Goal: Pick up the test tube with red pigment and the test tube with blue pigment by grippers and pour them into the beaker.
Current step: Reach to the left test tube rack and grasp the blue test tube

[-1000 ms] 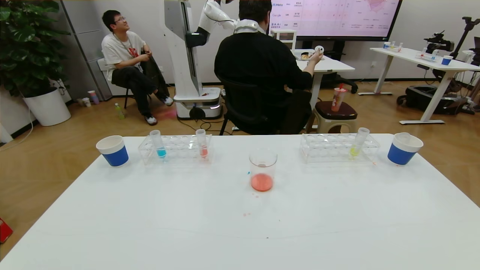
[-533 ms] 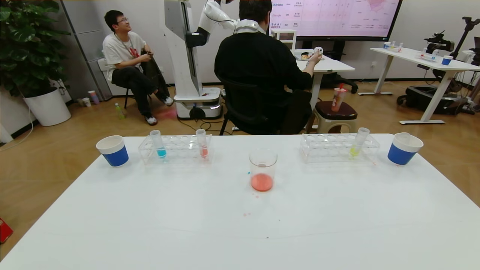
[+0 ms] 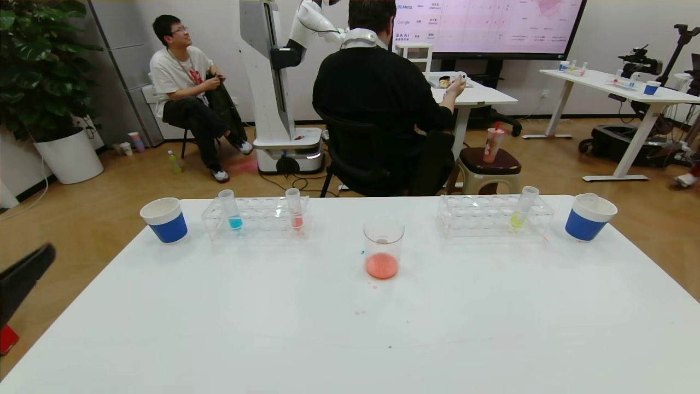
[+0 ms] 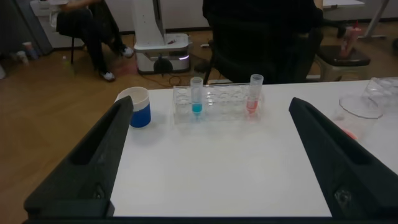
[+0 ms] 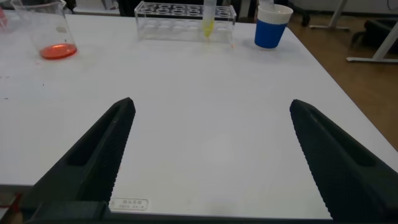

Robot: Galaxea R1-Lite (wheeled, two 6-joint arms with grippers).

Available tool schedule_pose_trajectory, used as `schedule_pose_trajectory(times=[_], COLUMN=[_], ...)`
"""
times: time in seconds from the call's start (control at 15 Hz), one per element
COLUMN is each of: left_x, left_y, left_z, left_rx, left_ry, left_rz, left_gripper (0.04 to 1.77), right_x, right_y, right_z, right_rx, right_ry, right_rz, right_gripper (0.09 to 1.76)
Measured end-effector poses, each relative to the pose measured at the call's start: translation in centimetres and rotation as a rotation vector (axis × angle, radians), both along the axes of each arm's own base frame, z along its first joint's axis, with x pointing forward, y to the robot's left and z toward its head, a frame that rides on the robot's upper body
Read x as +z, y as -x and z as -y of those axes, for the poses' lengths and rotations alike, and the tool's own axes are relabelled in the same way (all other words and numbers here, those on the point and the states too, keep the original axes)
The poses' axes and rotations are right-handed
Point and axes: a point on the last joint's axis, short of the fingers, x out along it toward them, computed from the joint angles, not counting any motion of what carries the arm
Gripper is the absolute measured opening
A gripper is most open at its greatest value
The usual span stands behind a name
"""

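Red liquid (image 3: 381,266) covers the bottom of the beaker, so I expect the blue pigment (image 3: 234,223) to turn it a darker, murky purplish brown when I pour from the test tube.
The test tube with blue pigment (image 3: 233,211) and the test tube with red pigment (image 3: 295,210) stand upright in a clear rack (image 3: 262,219) at the table's far left. The beaker (image 3: 383,249) stands mid-table with red liquid in its bottom. My left gripper (image 4: 211,104) is open and empty, hovering short of the rack with both tubes (image 4: 196,98) (image 4: 254,94) ahead of it. One of its fingers (image 3: 26,272) shows at the left edge of the head view. My right gripper (image 5: 211,104) is open and empty over bare table, with the beaker (image 5: 51,32) farther off.
A second clear rack (image 3: 492,216) at the far right holds a tube with yellow-green liquid (image 3: 522,209). Blue paper cups stand at the far left (image 3: 165,220) and far right (image 3: 589,217). Small red drops dot the table near the beaker. People and a chair are beyond the far edge.
A black finger of my left gripper has come into the head view at the left edge. The tubes, racks and beaker have not moved.
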Motion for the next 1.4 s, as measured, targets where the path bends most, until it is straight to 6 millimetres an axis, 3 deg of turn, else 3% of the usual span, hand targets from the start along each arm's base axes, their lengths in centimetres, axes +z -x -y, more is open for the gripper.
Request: schedule_pose_trajectory(times=[0.27, 0.47, 0.8, 1.4], left_x=[-0.8, -2.3, -5.8, -10.7], left_y=[-8.0, -12.7, -17.0, -23.7], left_z=[-0.1, -0.2, -0.2, -0.3], left_rx=[0.009, 0.017, 0.017, 0.025], left_ry=[0.004, 0.006, 0.007, 0.004], left_rz=[-0.081, -0.102, -0.216, -0.149], left_gripper=[1.75, 1.75, 1.75, 1.75], right_x=[0.0, 0.0, 0.0, 0.0], right_y=[0.0, 0.0, 0.0, 0.0], right_z=[0.0, 0.0, 0.0, 0.0], right_rx=[0.0, 0.0, 0.0, 0.0], right_ry=[0.0, 0.0, 0.0, 0.0], right_rz=[0.0, 0.0, 0.0, 0.0], right_gripper=[1.74, 1.74, 1.74, 1.74])
